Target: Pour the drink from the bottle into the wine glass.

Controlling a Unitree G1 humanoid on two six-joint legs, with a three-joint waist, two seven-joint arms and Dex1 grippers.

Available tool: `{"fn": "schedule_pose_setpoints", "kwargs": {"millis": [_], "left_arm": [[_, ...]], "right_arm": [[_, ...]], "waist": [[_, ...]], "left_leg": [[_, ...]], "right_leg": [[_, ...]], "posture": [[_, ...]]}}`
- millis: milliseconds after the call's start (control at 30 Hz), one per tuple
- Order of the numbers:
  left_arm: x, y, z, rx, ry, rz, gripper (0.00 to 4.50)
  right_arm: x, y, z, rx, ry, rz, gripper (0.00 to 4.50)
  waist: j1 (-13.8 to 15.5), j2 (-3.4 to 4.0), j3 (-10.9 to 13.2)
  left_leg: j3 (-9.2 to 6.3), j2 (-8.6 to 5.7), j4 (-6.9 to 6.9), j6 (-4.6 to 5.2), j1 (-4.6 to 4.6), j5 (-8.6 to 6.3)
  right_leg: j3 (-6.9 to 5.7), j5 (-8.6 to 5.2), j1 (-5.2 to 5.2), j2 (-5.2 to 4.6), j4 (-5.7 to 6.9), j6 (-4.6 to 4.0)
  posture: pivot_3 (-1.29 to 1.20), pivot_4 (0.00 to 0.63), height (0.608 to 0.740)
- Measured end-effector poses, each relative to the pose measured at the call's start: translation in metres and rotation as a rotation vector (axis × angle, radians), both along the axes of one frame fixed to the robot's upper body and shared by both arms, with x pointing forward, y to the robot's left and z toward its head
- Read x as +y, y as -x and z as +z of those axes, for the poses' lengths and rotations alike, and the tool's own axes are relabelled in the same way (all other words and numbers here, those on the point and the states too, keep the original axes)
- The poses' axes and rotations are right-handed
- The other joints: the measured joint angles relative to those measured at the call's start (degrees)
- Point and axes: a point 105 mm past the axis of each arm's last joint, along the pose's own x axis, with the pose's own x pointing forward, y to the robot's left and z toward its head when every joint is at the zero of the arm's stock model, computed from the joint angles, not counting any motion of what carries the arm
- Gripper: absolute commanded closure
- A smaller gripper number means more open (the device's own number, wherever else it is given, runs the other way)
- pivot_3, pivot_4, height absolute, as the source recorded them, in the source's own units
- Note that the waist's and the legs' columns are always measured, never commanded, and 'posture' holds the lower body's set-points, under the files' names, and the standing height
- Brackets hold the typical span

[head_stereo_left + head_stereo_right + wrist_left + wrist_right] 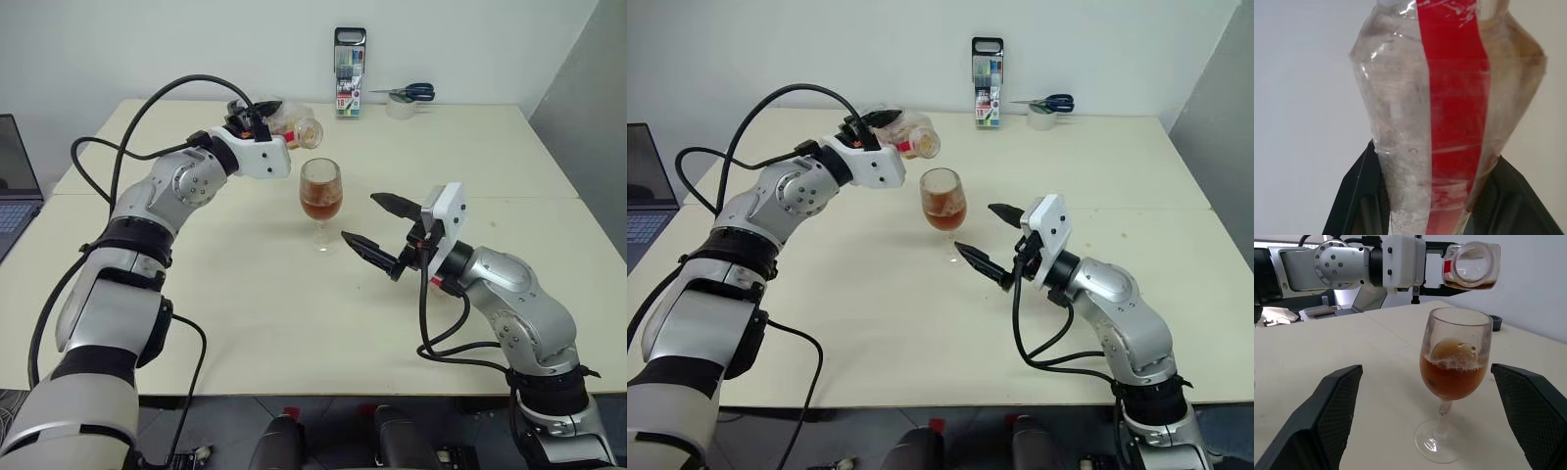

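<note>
The bottle's opening [310, 133] is clear of the half-filled wine glass, so my left gripper goes on turning the bottle upright until the bottle's base touches the open tabletop [209, 247].
My left gripper [257, 116] is shut on the bottle [294, 127], a clear plastic one with a red label strip [1454, 112]. It lies tipped on its side in the air, mouth [1471, 265] just above and behind the wine glass [320, 191]. A thin line of amber drink [1469, 284] rests at the bottle's lower lip. The glass stands upright mid-table, its bowl about half full of foamy amber drink [1452, 377]. Right of the glass, my right gripper [361, 217] is open, its black fingers [1334, 406] pointing at the glass and clear of it.
At the back of the table a box of pens [349, 59] stands upright, with scissors [407, 93] lying on a tape roll [400, 108] beside it. A laptop [15, 186] sits off the table's left edge.
</note>
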Motion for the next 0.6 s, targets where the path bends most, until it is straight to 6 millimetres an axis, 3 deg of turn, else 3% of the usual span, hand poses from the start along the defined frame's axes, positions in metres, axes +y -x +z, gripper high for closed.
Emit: {"fn": "schedule_pose_setpoints", "kwargs": {"millis": [167, 267, 400, 600], "left_arm": [[0.0, -0.001, -0.009, 0.077, 0.122, 0.007, 2.81], [0.007, -0.007, -0.01, 0.179, 0.371, 0.04, 2.81], [0.033, -0.006, -0.017, 0.317, 0.667, 0.095, 2.81], [0.078, 0.012, -0.07, 0.545, 0.941, 0.234, 2.81]], "right_arm": [[0.003, 0.0, 0.004, -0.037, -0.01, -0.005, 0.0], [0.008, 0.002, 0.002, -0.038, -0.002, 0.012, 0.0], [0.014, 0.008, -0.002, -0.02, 0.039, 0.061, 0.0], [0.028, 0.018, -0.004, 0.01, 0.104, 0.143, 0.0]], "waist": [[-0.1, 0.0, 0.0], [-0.19, 0.0, 0.0], [-0.57, 0.0, 0.0], [-1.37, 0.0, -0.01]], "left_leg": [[0.01, 0.0, 0.0, -0.11, 0.01, 0.06], [-0.01, 0.02, 0.03, -0.13, 0.0, 0.07], [-0.01, 0.05, 0.01, -0.14, 0.03, 0.08], [-0.05, 0.06, 0.03, -0.14, 0.1, 0.08]], "right_leg": [[0.01, 0.0, 0.0, 0.0, 0.01, 0.0], [0.0, 0.0, -0.01, 0.0, 0.04, 0.0], [0.01, 0.0, -0.03, 0.0, 0.1, 0.0], [0.02, 0.0, -0.05, 0.01, 0.28, -0.01]], "posture": [[0.0, 0.15, 0.74], [0.0, 0.15, 0.74], [0.0, 0.15, 0.74], [0.0, 0.15, 0.74]]}}
